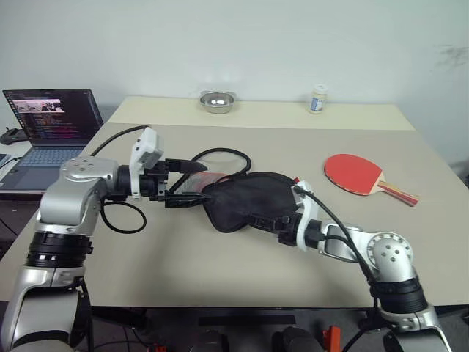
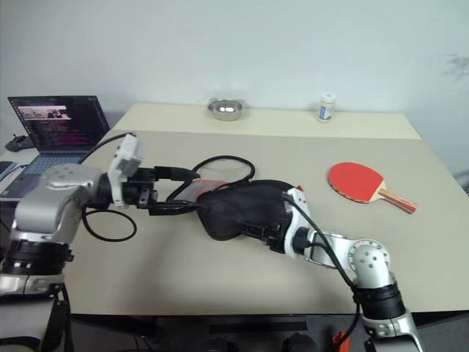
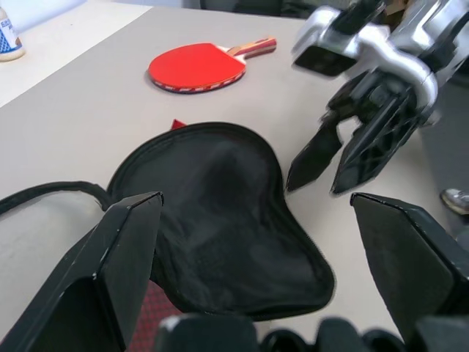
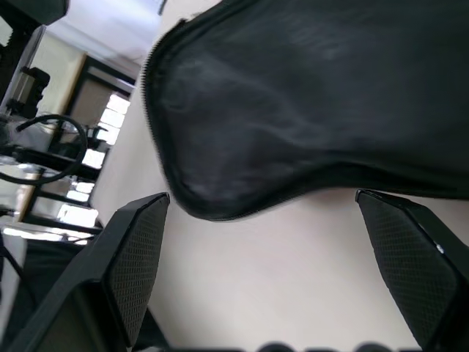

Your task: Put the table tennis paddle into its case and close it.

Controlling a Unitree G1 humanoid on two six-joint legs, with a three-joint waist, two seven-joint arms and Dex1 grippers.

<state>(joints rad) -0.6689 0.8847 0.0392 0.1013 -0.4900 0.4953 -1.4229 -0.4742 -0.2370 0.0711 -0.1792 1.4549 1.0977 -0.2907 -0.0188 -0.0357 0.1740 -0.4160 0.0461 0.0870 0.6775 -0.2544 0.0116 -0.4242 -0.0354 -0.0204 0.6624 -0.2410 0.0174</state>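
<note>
The case point(image 1: 248, 199) sits slanted toward my left gripper. I should pinch the case's near edge point(image 1: 239, 228) with my right gripper and swing the case straight, then take the paddle.
The case point(image 1: 245, 196) lies black side up in the middle of the table, with a bit of red showing at its left end. The table tennis paddle point(image 1: 355, 174) rests red face up to the right of it, apart from it, handle point(image 1: 399, 193) pointing right. My left gripper point(image 1: 196, 183) is open at the case's left end, which lies between its fingers point(image 3: 121, 271); I cannot tell whether they touch it. My right gripper point(image 1: 270, 220) is open at the case's near right edge, its fingers point(image 4: 135, 260) spread just short of the black fabric point(image 4: 308, 110).
The black rim of the case's open cover point(image 1: 223, 154) loops on the table behind the case. A metal bowl point(image 1: 217, 101) and a small white bottle point(image 1: 317, 99) stand on the far table. An open laptop point(image 1: 51, 128) sits off the left edge.
</note>
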